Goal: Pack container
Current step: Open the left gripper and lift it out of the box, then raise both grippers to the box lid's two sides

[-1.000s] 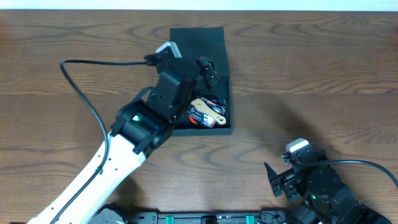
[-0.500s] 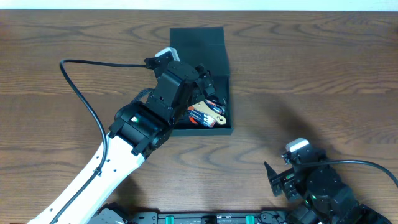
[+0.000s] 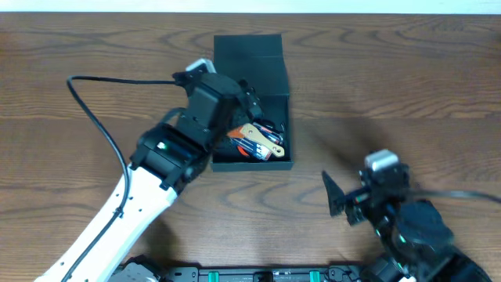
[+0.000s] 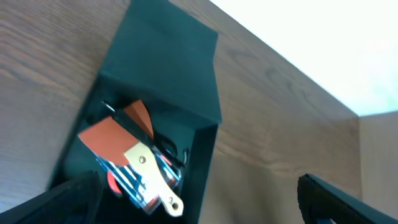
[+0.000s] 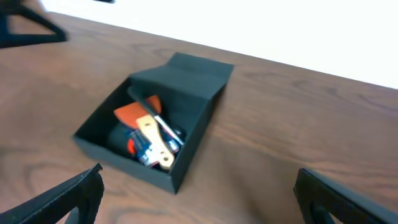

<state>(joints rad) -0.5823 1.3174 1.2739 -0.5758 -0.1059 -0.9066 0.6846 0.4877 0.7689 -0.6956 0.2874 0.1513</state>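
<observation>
My right gripper should close and keep moving until it gets to the lid (image 3: 282, 69), because the tools are inside the container (image 3: 258, 142) and the way to its lid is clear.
The container (image 3: 278, 88) is a dark box on the wooden table with its flap lid (image 3: 249, 45) open toward the far edge. Inside lie orange, blue and tan hand tools (image 3: 257, 139). The container (image 4: 205, 155) and tools (image 4: 137, 162) show in the left wrist view, and the container (image 5: 186, 158) in the right wrist view too. My left gripper (image 3: 249, 92) hovers over the box's left part, open and empty (image 4: 199, 205). My right gripper (image 3: 338, 200) is open and empty at the near right, apart from the box (image 5: 199, 196).
A black cable (image 3: 102, 117) runs from the left arm across the left of the wooden table (image 3: 407, 86). A black rail (image 3: 258, 274) lies along the near edge.
The left arm has drawn back to the left over the box. The right arm has lifted and swung toward the box.
</observation>
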